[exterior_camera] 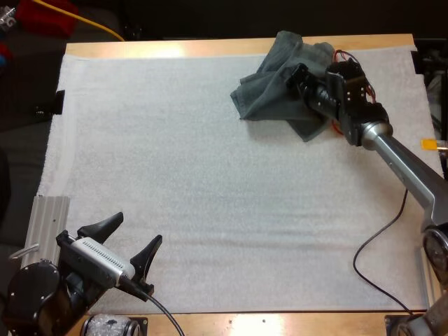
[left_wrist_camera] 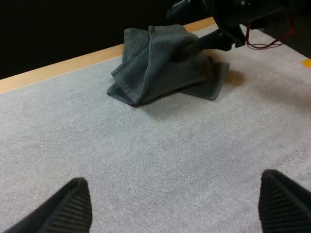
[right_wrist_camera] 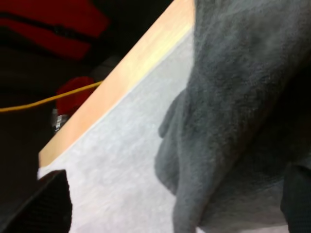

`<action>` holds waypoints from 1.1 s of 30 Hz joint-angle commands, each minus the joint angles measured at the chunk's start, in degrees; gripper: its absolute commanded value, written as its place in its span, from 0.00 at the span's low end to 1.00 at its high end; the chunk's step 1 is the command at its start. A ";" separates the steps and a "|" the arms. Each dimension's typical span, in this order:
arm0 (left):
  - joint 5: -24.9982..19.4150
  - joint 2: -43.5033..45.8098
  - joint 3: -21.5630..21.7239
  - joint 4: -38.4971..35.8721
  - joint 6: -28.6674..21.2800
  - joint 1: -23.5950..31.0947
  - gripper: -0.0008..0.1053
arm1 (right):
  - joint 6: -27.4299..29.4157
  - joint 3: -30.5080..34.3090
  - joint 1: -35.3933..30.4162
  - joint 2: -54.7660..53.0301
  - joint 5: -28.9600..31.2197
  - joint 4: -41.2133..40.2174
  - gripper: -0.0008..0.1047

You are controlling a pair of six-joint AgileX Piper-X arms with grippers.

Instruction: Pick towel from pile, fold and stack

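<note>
The top towel point(exterior_camera: 318, 54) will come loose and leave another towel behind when I lift, because corners point(exterior_camera: 242, 109) stick out from several sides of the bunched heap.
A crumpled dark grey-green towel point(exterior_camera: 269, 87) lies at the far right of the white mat, close to the table's far edge. My right gripper point(exterior_camera: 297, 77) is down at the towel's right side, its fingers spread wide, and towel point(right_wrist_camera: 243, 73) folds sit between them in the right wrist view. No pinch on the cloth shows. My left gripper point(exterior_camera: 136, 231) hovers open over bare mat near the front left corner, far from the towel. From the left wrist view the towel point(left_wrist_camera: 160, 63) heaps up across the mat, with the right gripper point(left_wrist_camera: 214, 39) at its far side.
The white mat point(exterior_camera: 210, 175) covers most of the table, with a wooden strip point(exterior_camera: 175, 47) along the far side. A ribbed metal rail point(exterior_camera: 49, 224) stands at the mat's front left. A yellow cable point(exterior_camera: 98, 24) runs beyond the far edge.
</note>
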State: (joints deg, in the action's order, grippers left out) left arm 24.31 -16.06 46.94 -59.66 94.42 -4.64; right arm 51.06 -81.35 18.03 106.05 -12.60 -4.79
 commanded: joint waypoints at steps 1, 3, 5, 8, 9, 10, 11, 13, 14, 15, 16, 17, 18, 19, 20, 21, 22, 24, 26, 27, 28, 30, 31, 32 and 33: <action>0.37 -0.16 0.32 0.38 0.20 -0.17 0.65 | -0.11 -0.65 -0.47 0.17 -1.76 1.10 0.81; 0.37 -0.16 0.32 0.38 0.20 -0.17 0.65 | -2.02 -0.65 -0.95 1.46 -4.68 3.47 0.81; 0.37 -0.16 0.32 0.38 0.20 -0.17 0.65 | -3.48 -0.65 -1.21 2.68 -6.18 4.81 0.81; 0.37 -0.16 0.32 0.38 0.20 -0.17 0.65 | -5.16 -0.65 -1.68 4.41 -6.85 6.41 0.81; 0.37 -0.16 0.32 0.38 0.20 -0.17 0.65 | -5.89 -0.65 -1.86 5.07 -6.94 6.85 0.81; 0.37 -0.16 0.32 0.38 0.20 -0.17 0.65 | -6.09 -0.65 -1.93 5.49 -6.96 7.15 0.81; 0.37 -0.16 0.32 0.38 0.20 -0.17 0.65 | -6.31 -0.65 -2.26 6.12 -7.25 7.98 0.81; 0.37 -0.16 0.32 0.38 0.20 -0.17 0.65 | -6.52 -0.65 -2.55 6.89 -7.93 9.45 0.81; 0.37 -0.16 0.32 0.38 0.20 -0.17 0.65 | -6.99 -0.65 -2.80 7.33 -7.96 10.08 0.81; 0.37 -0.16 0.32 0.38 0.20 -0.17 0.65 | -7.83 -0.65 -3.11 7.82 -7.94 10.77 0.81; 0.37 -0.16 0.32 0.38 0.20 -0.17 0.65 | -8.07 -0.65 -3.22 8.14 -7.94 11.08 0.81; 0.37 -0.16 0.32 0.38 0.20 -0.17 0.65 | -8.69 -0.65 -3.52 8.60 -8.10 12.03 0.81; 0.37 -0.16 0.32 0.38 0.20 -0.17 0.65 | -9.20 -0.79 -3.75 9.09 -8.79 13.29 0.81; 0.37 -0.16 0.32 0.38 0.20 -0.17 0.65 | -9.42 -0.83 -3.85 9.37 -8.89 13.57 0.81; 0.37 -0.16 0.32 0.38 0.20 -0.17 0.65 | -9.78 -1.30 -3.88 9.78 -9.60 14.03 0.81; 0.37 -0.16 0.32 0.38 0.20 -0.17 0.65 | -9.78 -1.82 -3.85 10.24 -9.73 13.99 0.81; 0.37 -0.16 0.32 0.38 0.20 -0.17 0.65 | -9.77 -2.42 -3.85 10.51 -10.19 14.01 0.81; 0.37 -0.16 0.32 0.38 0.20 -0.17 0.65 | -9.92 -4.46 -3.85 11.76 -11.24 14.01 0.81; 0.37 -0.16 0.32 0.38 0.20 -0.17 0.65 | -10.70 -6.08 -3.85 12.83 -11.99 14.00 0.81; 0.37 -0.16 0.32 0.38 0.20 -0.17 0.65 | -11.65 -7.17 -3.85 13.55 -12.28 13.86 0.81; 0.37 -0.16 0.32 0.38 0.20 -0.17 0.65 | -12.23 -7.62 -3.85 13.84 -12.30 13.83 0.81; 0.37 -0.16 0.32 0.38 0.20 -0.17 0.65 | -13.00 -8.43 -4.05 14.64 -13.26 13.60 0.81; 0.37 -0.16 0.32 0.26 0.20 -0.17 0.65 | -13.03 -8.45 -4.11 14.73 -13.20 13.14 0.81; 0.37 -0.16 0.32 0.30 0.20 -0.17 0.65 | -13.02 -8.45 -4.11 14.85 -13.22 12.68 0.81; 0.37 -0.16 0.32 0.30 0.20 -0.17 0.65 | -13.02 -8.45 -4.11 14.85 -13.22 12.45 0.79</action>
State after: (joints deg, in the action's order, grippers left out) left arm 24.31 -16.06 46.94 -59.73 94.42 -4.64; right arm 38.05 -89.36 14.18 120.73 -25.05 7.60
